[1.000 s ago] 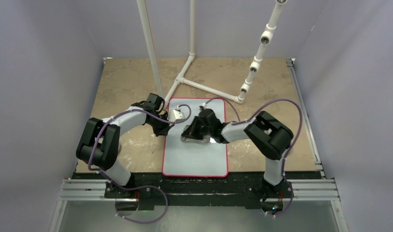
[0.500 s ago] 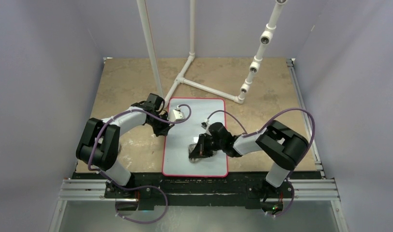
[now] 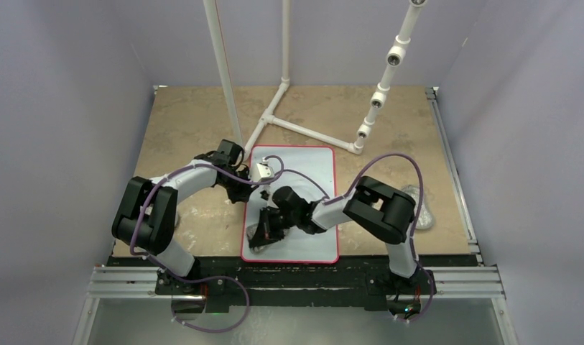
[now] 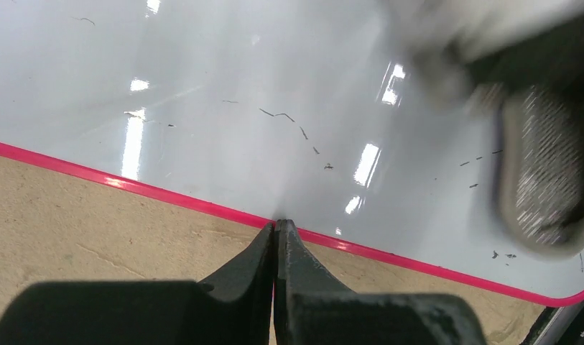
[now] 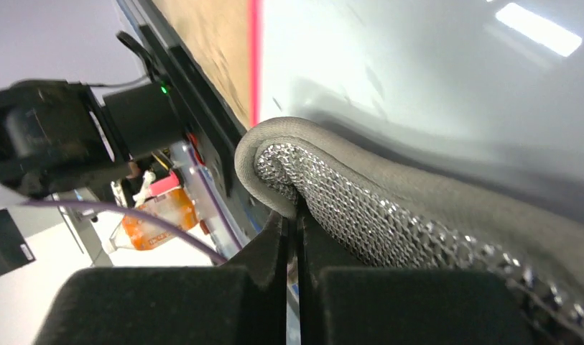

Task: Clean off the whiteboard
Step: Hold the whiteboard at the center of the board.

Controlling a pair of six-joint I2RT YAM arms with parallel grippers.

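Next, my right gripper wipes the mesh pad back along the whiteboard's near edge [image 3: 307, 259], since the pad's tip is close to the red border [image 5: 255, 100] at the whiteboard's corner.
The whiteboard [image 3: 310, 172] lies flat on the tan table, glossy white with a red border. The left wrist view shows a few faint black marks [image 4: 281, 115] on it. My left gripper [image 3: 247, 192] is shut, its tips [image 4: 276, 224] resting on the board's left red edge. My right gripper [image 3: 263, 233] is shut on a grey-silver mesh pad [image 5: 360, 194] and holds it against the board [image 5: 418, 65] near its near left corner. The pad also shows in the left wrist view [image 4: 544, 172].
A white PVC pipe frame [image 3: 303, 129] lies and stands just behind the board. A second grey-silver mesh pad [image 3: 420, 207] lies on the table right of the right arm. The black rail [image 3: 296, 273] runs along the near table edge.
My right gripper has dragged the pad from the board's middle toward me and then left, to the near left corner. The left gripper has stayed on the board's left edge.
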